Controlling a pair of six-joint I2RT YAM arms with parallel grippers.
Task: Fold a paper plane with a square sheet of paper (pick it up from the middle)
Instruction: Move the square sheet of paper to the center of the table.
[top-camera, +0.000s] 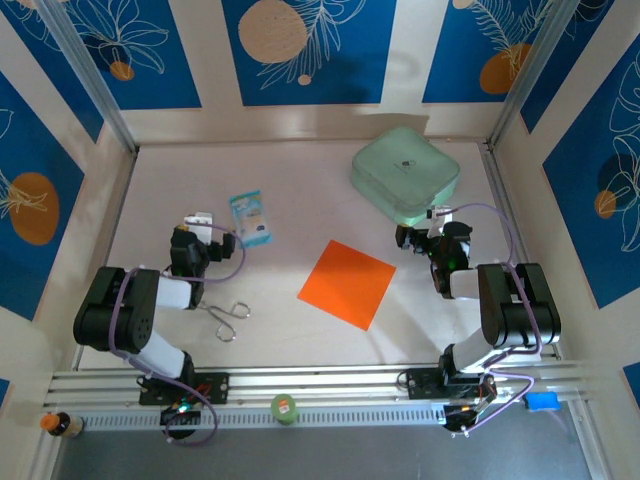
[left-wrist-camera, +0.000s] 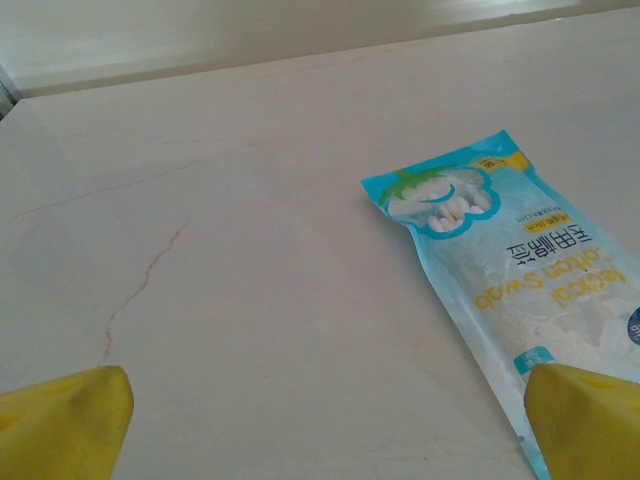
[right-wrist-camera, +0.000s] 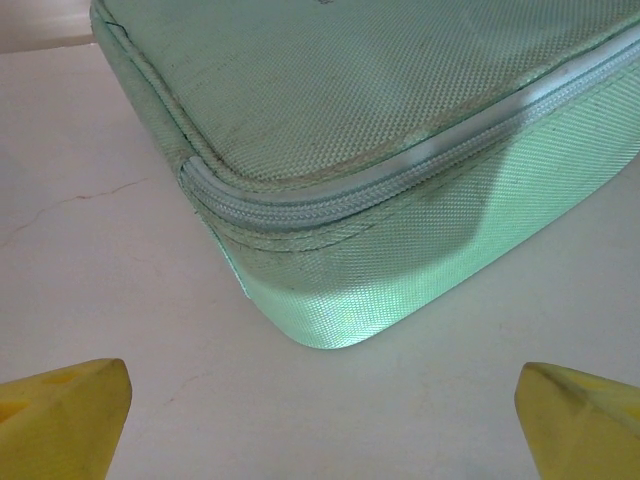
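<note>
The sheet lies crooked (top-camera: 347, 284) to both of my arms. My right gripper should turn the sheet straight by its nearest edge (top-camera: 379, 297) and slide it toward my left gripper.
The square sheet of paper (top-camera: 347, 283), bright orange, lies flat and uncreased on the pale table, turned like a diamond, between the two arms. A paper plane is out of view. My left gripper (top-camera: 199, 223) hangs low at the left, well apart from the sheet. In its wrist view the left gripper (left-wrist-camera: 325, 425) is open, its yellow fingertips (left-wrist-camera: 65, 420) wide apart over bare table. My right gripper (top-camera: 432, 220) sits to the right of the sheet by the mint-green box. In its wrist view the right gripper (right-wrist-camera: 320, 420) is open and holds nothing.
A mint-green zipped box (top-camera: 405, 170) stands at the back right, its near corner (right-wrist-camera: 330, 320) just ahead of the right fingers. A blue-and-white packet (top-camera: 248, 218) lies right of the left gripper (left-wrist-camera: 500, 270). Metal scissors (top-camera: 228, 318) lie near the left arm. Walls enclose the table.
</note>
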